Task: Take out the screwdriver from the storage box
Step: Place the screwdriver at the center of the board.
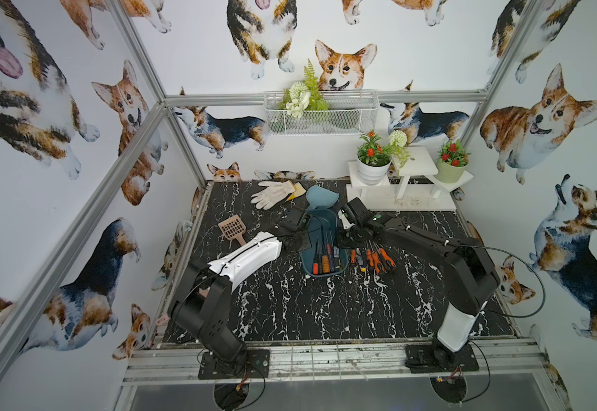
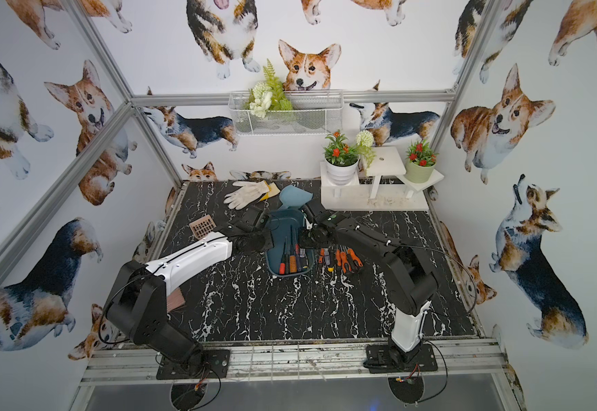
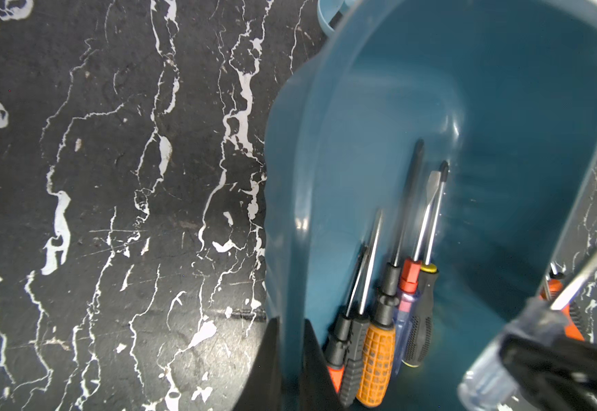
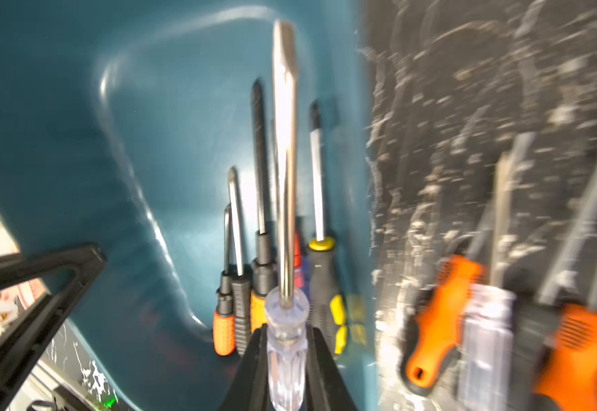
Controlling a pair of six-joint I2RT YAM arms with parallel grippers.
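The screwdriver in my right gripper (image 4: 285,157) is above the box's rim and points the same way as the orange screwdrivers (image 1: 378,261) outside, so I keep carrying it until it lies beside them.
The dark teal storage box (image 1: 320,227) (image 2: 282,222) lies lengthwise mid-table. Several screwdrivers (image 1: 325,258) are bunched at its near end. My left gripper (image 3: 291,320) (image 1: 302,220) is shut on the box's left wall, one finger inside and one outside. My right gripper (image 4: 288,331) (image 1: 343,217) is shut on the clear handle of a flat-blade screwdriver (image 4: 284,142). It holds that screwdriver above the box's right side, shaft pointing along the box. In the left wrist view the clear-handled screwdriver (image 3: 485,373) shows blurred over the box's right rim.
Several orange-handled screwdrivers (image 1: 371,259) lie on the black marble table just right of the box. Behind the box are a light blue dustpan (image 1: 320,199) and a white glove (image 1: 272,194). A brown scoop (image 1: 233,229) is at left. A white plant stand (image 1: 407,178) stands back right.
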